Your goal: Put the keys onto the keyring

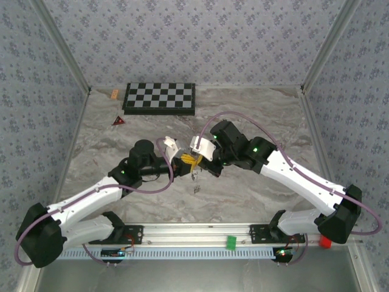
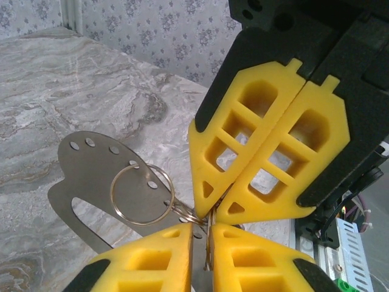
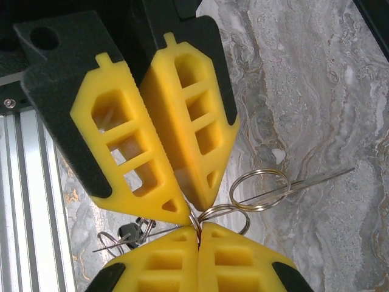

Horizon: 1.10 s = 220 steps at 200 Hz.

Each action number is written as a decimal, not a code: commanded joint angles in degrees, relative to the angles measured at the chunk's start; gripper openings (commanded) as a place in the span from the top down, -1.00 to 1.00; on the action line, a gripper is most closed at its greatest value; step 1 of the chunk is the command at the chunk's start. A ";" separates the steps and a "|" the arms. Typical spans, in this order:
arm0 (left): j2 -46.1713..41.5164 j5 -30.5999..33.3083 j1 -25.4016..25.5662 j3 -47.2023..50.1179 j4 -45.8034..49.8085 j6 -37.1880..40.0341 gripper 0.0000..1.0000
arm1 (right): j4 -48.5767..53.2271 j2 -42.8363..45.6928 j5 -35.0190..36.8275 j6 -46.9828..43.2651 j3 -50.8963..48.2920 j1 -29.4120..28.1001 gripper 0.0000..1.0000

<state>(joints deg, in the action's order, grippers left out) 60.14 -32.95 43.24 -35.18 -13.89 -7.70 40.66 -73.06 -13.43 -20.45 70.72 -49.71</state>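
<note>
I should open my right gripper, since it slants down onto the keyring, crowded (image 3: 195,221) against my left fingers, then back off and grip the wire (image 2: 209,240) coming in level.
Both grippers meet above the middle of the marble table (image 1: 255,188), tip to tip. The keyring (image 2: 141,194) is a thin silvery wire loop hanging beside a flat metal tag with holes (image 2: 85,176). My left gripper (image 2: 202,226) has its yellow fingers shut on a thin coil of wire. My right gripper (image 3: 197,228) is shut on the keyring's wire (image 3: 261,188) from the opposite side. One key (image 3: 127,231) with a black head lies low beyond the fingers, on a small ring of its own. In the top view, the left gripper (image 1: 186,160) and right gripper (image 1: 198,163) touch.
A checkerboard (image 1: 160,98) lies at the back of the table, with a small red triangle (image 1: 118,121) near its left end. An aluminium rail (image 1: 200,234) runs along the near edge, carrying a green block (image 1: 231,242). Patterned walls close in both sides.
</note>
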 commanded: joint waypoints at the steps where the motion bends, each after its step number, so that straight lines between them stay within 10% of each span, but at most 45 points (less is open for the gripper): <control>1: 0.98 -2.41 0.44 -3.44 0.58 1.70 0.85 | 0.10 -0.16 -0.69 -0.76 2.09 -0.75 1.00; 73: -0.15 -0.90 0.46 -2.24 -2.20 0.50 1.00 | -1.85 3.06 -1.17 1.27 -1.25 0.20 1.00; 118: -3.48 0.79 0.48 -0.38 -7.56 -1.16 1.00 | -12.02 11.12 -2.36 7.90 -11.85 3.99 0.40; 220: -4.58 0.97 0.57 0.20 -12.92 -3.18 1.00 | -37.34 21.40 -20.57 21.41 -26.21 12.59 0.16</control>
<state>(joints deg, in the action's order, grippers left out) 56.55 -31.68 43.51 -34.54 -22.83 -9.96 9.43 -51.75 -29.56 -2.00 44.56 -37.36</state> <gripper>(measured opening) 0.058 0.429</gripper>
